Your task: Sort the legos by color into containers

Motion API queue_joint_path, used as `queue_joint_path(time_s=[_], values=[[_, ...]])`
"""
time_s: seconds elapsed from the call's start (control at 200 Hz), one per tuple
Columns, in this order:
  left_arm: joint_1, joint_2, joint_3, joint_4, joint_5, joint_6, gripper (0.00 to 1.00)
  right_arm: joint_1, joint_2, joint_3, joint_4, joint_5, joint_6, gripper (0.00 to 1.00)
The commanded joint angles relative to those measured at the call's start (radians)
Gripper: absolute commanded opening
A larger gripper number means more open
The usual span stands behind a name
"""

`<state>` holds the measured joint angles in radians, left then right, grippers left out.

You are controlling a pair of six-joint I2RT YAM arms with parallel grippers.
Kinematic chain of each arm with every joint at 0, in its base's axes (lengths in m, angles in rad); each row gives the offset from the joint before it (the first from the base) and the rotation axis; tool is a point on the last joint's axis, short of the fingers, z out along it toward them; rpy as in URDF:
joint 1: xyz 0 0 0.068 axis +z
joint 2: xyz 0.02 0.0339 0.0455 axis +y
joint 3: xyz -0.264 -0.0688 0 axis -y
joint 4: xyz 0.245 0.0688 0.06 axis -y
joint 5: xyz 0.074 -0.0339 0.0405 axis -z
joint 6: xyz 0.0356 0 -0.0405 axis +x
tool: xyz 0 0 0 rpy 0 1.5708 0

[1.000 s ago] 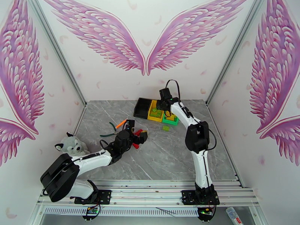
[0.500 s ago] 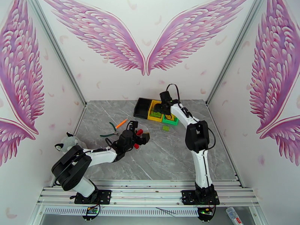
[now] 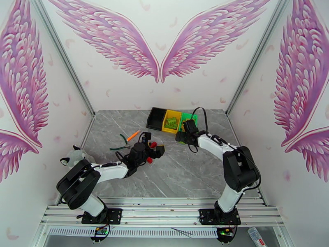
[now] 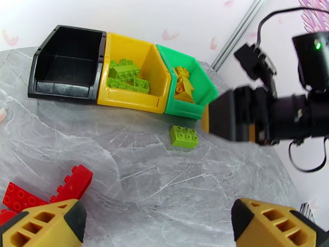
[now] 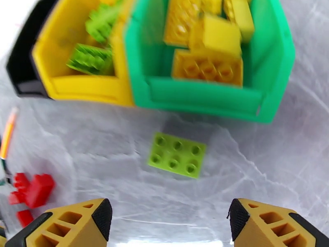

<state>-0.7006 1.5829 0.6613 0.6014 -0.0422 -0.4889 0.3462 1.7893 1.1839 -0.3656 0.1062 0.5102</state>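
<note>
My right gripper should keep lowering until its fingers reach the lego's ends, as the light green lego lies clear of the green bin and fits within the gripper's opening.
A light green lego (image 5: pixel 177 155) lies alone on the table just in front of the green bin (image 5: pixel 205 97); it also shows in the left wrist view as the green lego (image 4: pixel 184 136). My right gripper (image 5: pixel 170 219) hovers open right over it, empty. The green bin holds yellow legos (image 5: pixel 205 66). Beside it, the yellow bin (image 4: pixel 127 101) holds light green legos (image 4: pixel 125 75), and the black bin (image 4: pixel 68 62) looks empty. Red legos (image 4: pixel 72 184) lie by my left gripper (image 4: pixel 158 221), which is open and empty. From above, the left gripper (image 3: pixel 158 151) sits mid-table and the right gripper (image 3: pixel 181 137) is near the bins.
Green-handled pliers (image 3: pixel 125 140) lie left of the red legos (image 3: pixel 152 145). A grey plush toy (image 3: pixel 74 155) sits at the table's left edge. The three bins stand in a row at the back, close to the wall.
My right arm has pulled back from above the bins and come down over the loose green lego. The left arm lifted and shifted slightly a second ago, then held still.
</note>
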Motion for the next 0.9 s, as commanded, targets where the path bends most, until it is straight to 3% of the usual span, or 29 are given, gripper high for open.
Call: queue_joint_path(time_s=[0.0, 0.575, 0.895], values=[[0.004, -0.017, 0.013, 0.011, -0.003, 0.002, 0.99, 0.009, 0.049, -0.002, 0.096, 0.036, 0.049, 0.82], [0.022, -0.041, -0.009, 0.020, 0.010, -0.002, 0.99, 0.018, 0.240, 0.142, 0.070, 0.135, 0.112, 0.79], [0.027, -0.042, -0.012, 0.023, 0.018, -0.005, 0.99, 0.018, 0.278, 0.163, 0.063, 0.147, 0.120, 0.66]])
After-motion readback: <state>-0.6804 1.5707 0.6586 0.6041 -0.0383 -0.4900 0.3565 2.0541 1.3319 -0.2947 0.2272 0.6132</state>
